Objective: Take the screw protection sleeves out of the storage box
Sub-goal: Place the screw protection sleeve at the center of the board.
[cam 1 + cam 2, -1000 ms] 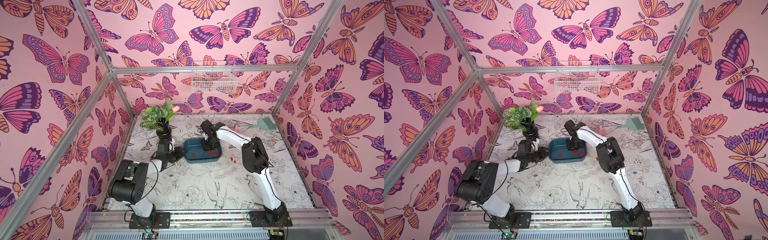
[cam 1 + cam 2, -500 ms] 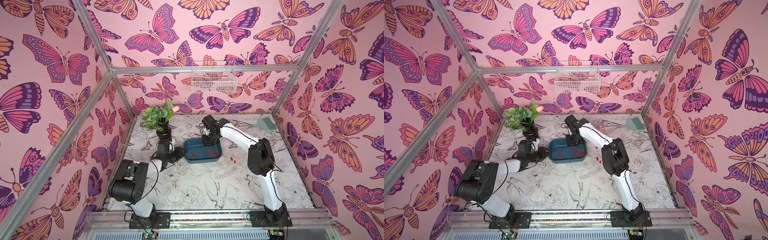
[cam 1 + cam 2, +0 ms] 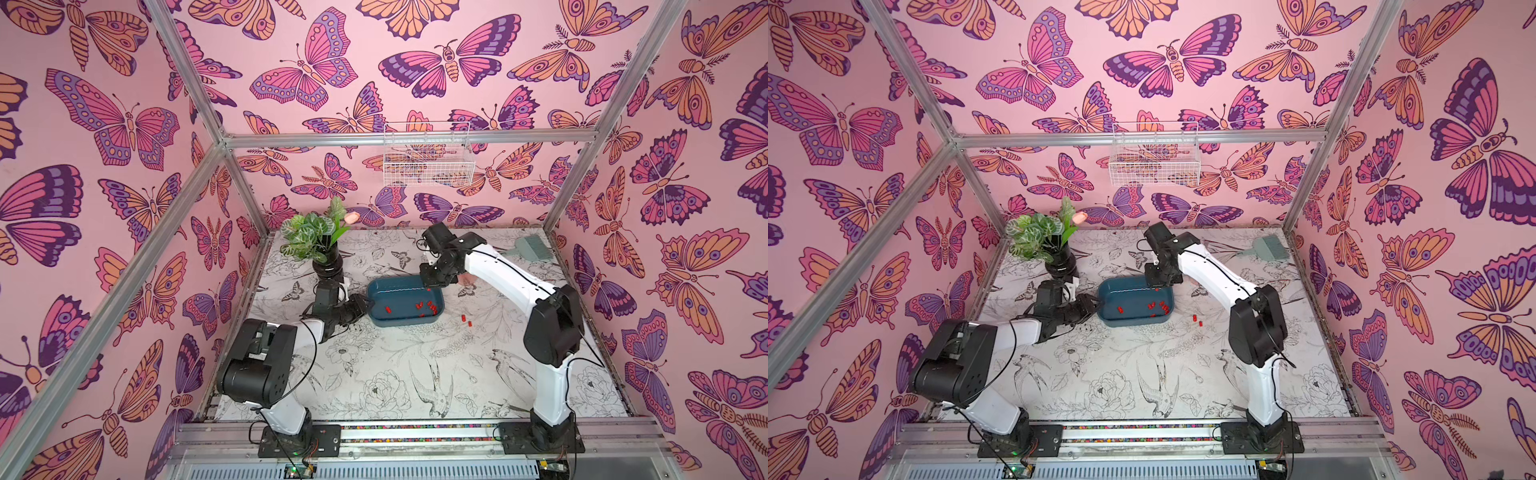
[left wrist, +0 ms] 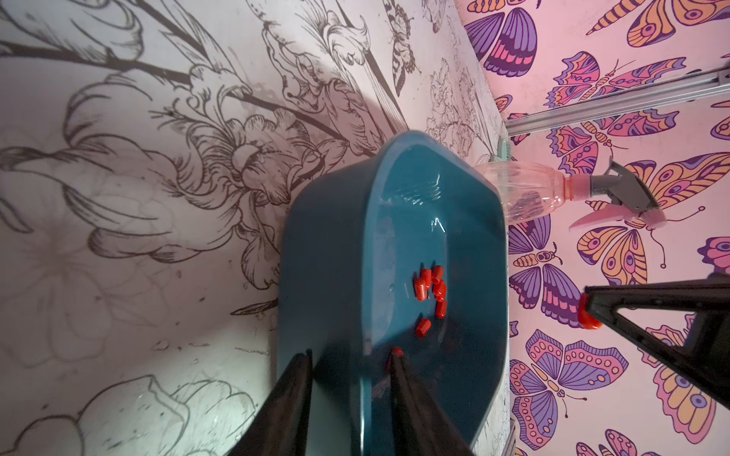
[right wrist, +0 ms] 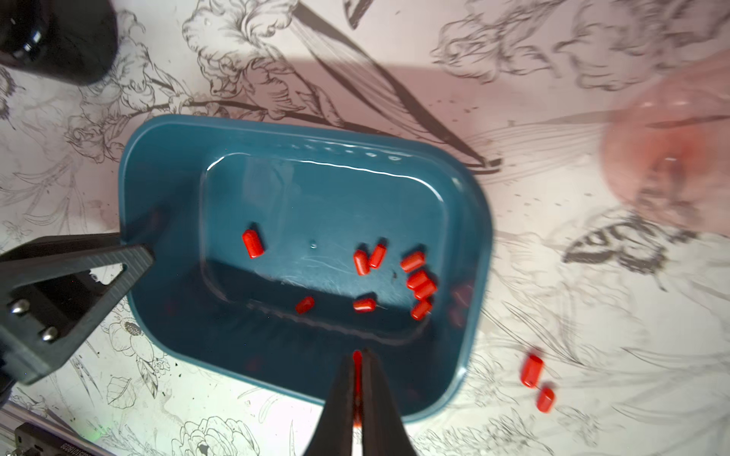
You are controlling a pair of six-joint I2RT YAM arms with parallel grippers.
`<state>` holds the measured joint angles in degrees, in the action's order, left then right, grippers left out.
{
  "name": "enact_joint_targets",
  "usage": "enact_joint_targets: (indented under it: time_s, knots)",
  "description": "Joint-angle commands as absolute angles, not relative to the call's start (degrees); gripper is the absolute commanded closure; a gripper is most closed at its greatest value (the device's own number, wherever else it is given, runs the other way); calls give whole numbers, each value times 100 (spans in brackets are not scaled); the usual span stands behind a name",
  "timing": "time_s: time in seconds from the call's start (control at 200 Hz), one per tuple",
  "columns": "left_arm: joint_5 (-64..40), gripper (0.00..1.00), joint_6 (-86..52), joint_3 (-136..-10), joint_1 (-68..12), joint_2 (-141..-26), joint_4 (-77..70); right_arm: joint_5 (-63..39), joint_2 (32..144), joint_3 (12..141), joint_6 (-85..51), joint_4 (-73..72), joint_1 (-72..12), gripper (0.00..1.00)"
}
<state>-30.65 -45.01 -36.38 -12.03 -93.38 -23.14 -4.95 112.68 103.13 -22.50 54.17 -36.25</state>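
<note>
The held sleeve is hanging above the box's rim, so my right gripper keeps carrying it until it is low over the mat next to the loose sleeves.
The teal storage box rests on the table mat, and several red screw protection sleeves lie inside it. Two more sleeves lie on the mat just right of the box. My left gripper is open astride the box's left wall, with one finger inside and one outside. Above the box's back edge, my right gripper is shut on one red sleeve.
A plant in a black vase stands close behind my left gripper. A clear spray bottle stands behind the box on the right. A green brush is at the back right. A white wire basket hangs on the back wall.
My right gripper has risen from the box floor with a sleeve pinched in it and moved slightly right. The left gripper and the box have not moved.
</note>
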Motion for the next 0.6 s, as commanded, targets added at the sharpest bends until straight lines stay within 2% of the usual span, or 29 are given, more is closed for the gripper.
enact_joint_targets:
  time_s: [0.0,0.28,0.596]
  knots:
    - [-3134,62,-4421,-3632,-1197,-9370,-2399,-318,10853,9987,-2142,5502,-3386,89]
    - [-3150,62,-4422,-3664,-1199,-9412,-2401,-339,10102,8885,-1903,5401,-2765,89]
    - [-3163,62,-4438,-3663,-1197,-9425,-2373,-441,10010,7891,-1745,4970,-2343,88]
